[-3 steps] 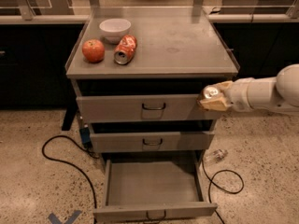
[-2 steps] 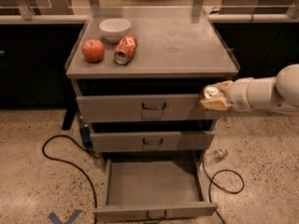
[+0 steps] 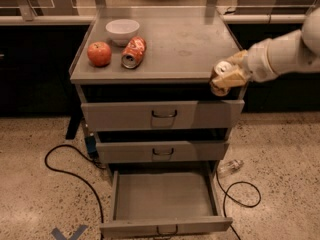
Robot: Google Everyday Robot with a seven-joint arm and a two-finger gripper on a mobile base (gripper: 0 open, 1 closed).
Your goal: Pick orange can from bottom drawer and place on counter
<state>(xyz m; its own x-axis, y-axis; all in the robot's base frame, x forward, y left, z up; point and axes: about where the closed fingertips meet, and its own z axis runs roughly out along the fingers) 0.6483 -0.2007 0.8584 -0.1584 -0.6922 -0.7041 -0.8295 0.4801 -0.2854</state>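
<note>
I should lift the orange can (image 3: 219,85) inward over the clear countertop (image 3: 196,63) and turn it upright before I lower it, because it hangs tilted at the counter's front edge.
My gripper (image 3: 225,78) comes in from the right on a white arm and is shut on the orange can (image 3: 220,81), a small dark brownish-orange can with a silver top. It holds the can tilted at the front right corner of the counter (image 3: 185,49), level with its front edge. The bottom drawer (image 3: 165,204) stands pulled open below and holds nothing that shows.
On the counter's left stand a white bowl (image 3: 122,31), a red apple (image 3: 99,53) and a dented orange-red can (image 3: 133,52) lying on its side. Two upper drawers (image 3: 162,115) are slightly ajar. A black cable (image 3: 65,164) and a clear bottle (image 3: 230,166) lie on the floor.
My gripper has lifted the orange can from beside the top drawer front up to the counter's front right edge.
</note>
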